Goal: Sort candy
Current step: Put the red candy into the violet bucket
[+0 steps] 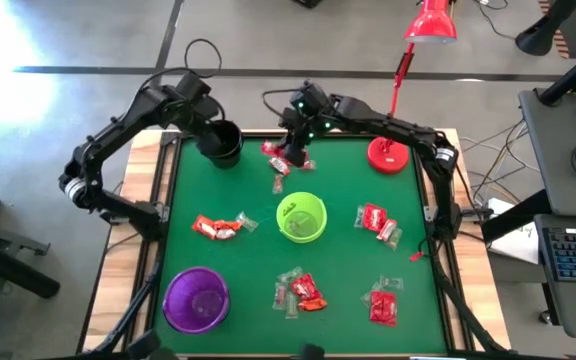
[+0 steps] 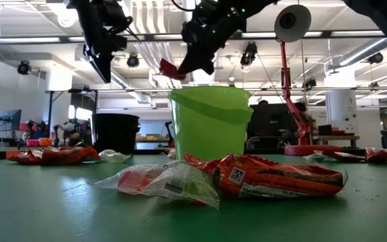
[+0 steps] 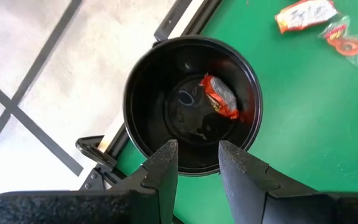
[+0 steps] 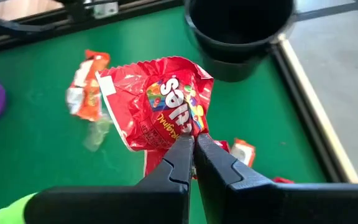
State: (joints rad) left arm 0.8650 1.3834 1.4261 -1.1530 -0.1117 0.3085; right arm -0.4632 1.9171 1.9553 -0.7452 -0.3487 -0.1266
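The red packet (image 2: 171, 70) is lifted clear and the mat (image 1: 238, 281) beside the purple cup is free, so my right gripper should keep going toward that spot and let go there.
My right gripper (image 4: 194, 144) is shut on a red Skittles packet (image 4: 157, 102), lifted above the far middle of the green mat, between the black cup (image 1: 223, 143) and the green cup (image 1: 301, 218). My left gripper (image 3: 196, 154) hangs open right above the black cup (image 3: 191, 102), which holds one orange-red sweet (image 3: 220, 96). More wrapped sweets lie in small piles on the mat (image 1: 218, 228) (image 1: 378, 222) (image 1: 298, 290) (image 1: 384, 300). The purple cup (image 1: 196, 298) stands at the near left. My right gripper pinches the red packet's lower edge (image 4: 188, 129) between its two fingers, which come slanting down from above. The packet is lifted clear of the mat and stands crumpled beyond the fingertips; in the low view it sticks out beside the gripper (image 2: 168, 68).
A red desk lamp stands on its base (image 1: 389, 155) at the mat's far right corner, its pole (image 1: 400, 70) leaning away. Two sweets (image 1: 276, 152) lie under my right gripper. Wooden table edges frame the mat (image 1: 168, 250).
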